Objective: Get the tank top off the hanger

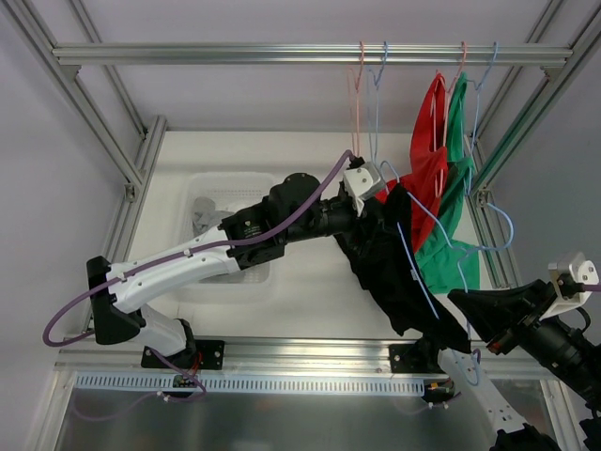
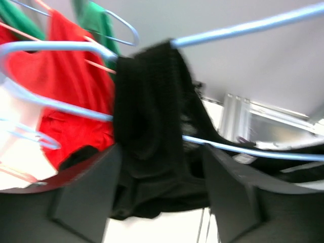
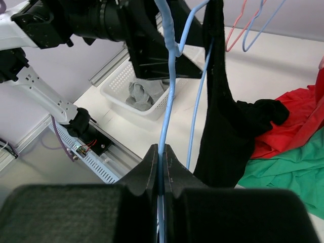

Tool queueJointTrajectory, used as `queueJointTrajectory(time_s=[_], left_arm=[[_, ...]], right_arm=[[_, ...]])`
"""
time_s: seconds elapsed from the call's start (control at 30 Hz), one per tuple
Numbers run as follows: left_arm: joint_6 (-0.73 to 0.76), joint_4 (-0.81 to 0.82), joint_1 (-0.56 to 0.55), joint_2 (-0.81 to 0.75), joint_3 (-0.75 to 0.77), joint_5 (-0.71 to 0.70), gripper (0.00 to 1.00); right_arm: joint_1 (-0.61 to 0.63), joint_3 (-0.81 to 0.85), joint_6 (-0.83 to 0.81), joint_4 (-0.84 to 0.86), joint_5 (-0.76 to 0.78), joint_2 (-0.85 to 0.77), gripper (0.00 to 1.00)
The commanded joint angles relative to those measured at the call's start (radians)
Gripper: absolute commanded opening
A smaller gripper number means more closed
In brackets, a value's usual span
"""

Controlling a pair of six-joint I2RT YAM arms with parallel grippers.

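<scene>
The black tank top's strap [image 2: 145,58] is looped over the light blue hanger's arm, so the robot's left gripper should pinch the bunched fabric [image 2: 157,164] and pull it off the hanger.
The black tank top [image 1: 385,254] hangs on a light blue hanger [image 1: 411,258] held slanted above the right side of the table. My right gripper [image 1: 457,301] is shut on the hanger's wire; in the right wrist view its jaws [image 3: 163,149] pinch the blue hanger [image 3: 167,101], with the tank top [image 3: 223,131] draped just to the right. My left gripper [image 1: 371,224] is at the top's upper part. In the left wrist view its jaws [image 2: 161,152] stand wide apart with bunched black fabric [image 2: 152,126] between them and the hanger wire [image 2: 243,147] crossing.
A red top [image 1: 427,141] and a green top [image 1: 457,188] hang on hangers from the overhead rail [image 1: 282,54]. An empty pink hanger [image 1: 358,85] and blue hanger [image 1: 377,85] hang beside them. A white basket [image 1: 230,177] holds grey cloth [image 1: 202,214] at left.
</scene>
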Motion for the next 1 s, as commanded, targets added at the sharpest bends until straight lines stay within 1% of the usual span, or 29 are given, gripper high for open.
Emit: queueJointTrajectory(time_s=[0.0,0.03,0.07,0.13,0.17,0.2,0.27,0.33,0.47,0.53,0.6,0.63,0.73,0.77,0.8,0.87,0.9,0.93,0.97], left_arm=[[0.037,0.086,-0.003,0.012,0.055,-0.104,0.63],[0.039,0.089,-0.003,0.015,0.055,-0.105,0.58],[0.039,0.090,-0.003,0.017,0.053,-0.107,0.44],[0.039,0.090,-0.003,0.016,0.049,-0.111,0.32],[0.040,0.090,-0.003,0.012,0.044,-0.119,0.24],[0.039,0.092,-0.003,0.002,0.034,-0.122,0.10],[0.036,0.095,-0.003,-0.014,0.018,-0.122,0.00],[0.037,0.104,-0.003,-0.034,-0.002,-0.121,0.00],[0.005,0.115,-0.003,-0.079,-0.029,-0.190,0.00],[-0.016,0.130,-0.006,-0.121,-0.057,-0.306,0.00],[-0.044,0.133,-0.006,-0.167,-0.080,-0.398,0.00],[-0.051,0.135,-0.006,-0.182,-0.086,-0.476,0.00],[-0.070,0.136,-0.006,-0.239,-0.106,-0.573,0.00],[-0.071,0.136,-0.006,-0.260,-0.115,-0.575,0.00],[-0.072,0.136,-0.006,-0.271,-0.123,-0.563,0.00],[-0.078,0.136,-0.006,-0.305,-0.147,-0.495,0.00],[-0.081,0.136,-0.006,-0.319,-0.184,-0.466,0.00],[-0.082,0.141,-0.006,-0.334,-0.207,-0.429,0.00],[-0.070,0.147,-0.006,-0.346,-0.235,-0.352,0.00]], right_arm=[[0.005,0.034,0.022,0.018,-0.075,0.014,0.00],[0.005,0.038,0.022,0.018,-0.078,0.015,0.00],[0.007,0.040,0.022,0.018,-0.081,0.017,0.00],[0.005,0.038,0.019,0.018,-0.069,0.017,0.00],[0.005,0.035,0.016,0.020,-0.061,0.017,0.00],[0.005,0.031,0.016,0.018,-0.049,0.018,0.00],[0.005,0.017,0.008,0.018,-0.044,0.017,0.00],[0.005,0.008,0.008,0.018,-0.044,0.015,0.00],[0.010,-0.029,-0.021,0.001,-0.003,-0.003,0.00],[0.019,-0.055,-0.054,-0.026,0.005,-0.027,0.00],[0.047,-0.089,-0.093,-0.058,-0.035,-0.049,0.00],[0.062,-0.090,-0.102,-0.066,-0.050,-0.060,0.00],[0.120,-0.083,-0.149,-0.080,-0.114,-0.115,0.00],[0.142,-0.080,-0.166,-0.076,-0.140,-0.141,0.00],[0.151,-0.075,-0.185,-0.057,-0.227,-0.153,0.00],[0.165,-0.078,-0.211,-0.024,-0.311,-0.182,0.00],[0.166,-0.083,-0.219,0.022,-0.360,-0.189,0.00],[0.166,-0.095,-0.222,0.055,-0.377,-0.196,0.00],[0.165,-0.116,-0.208,0.100,-0.378,-0.205,0.00]])
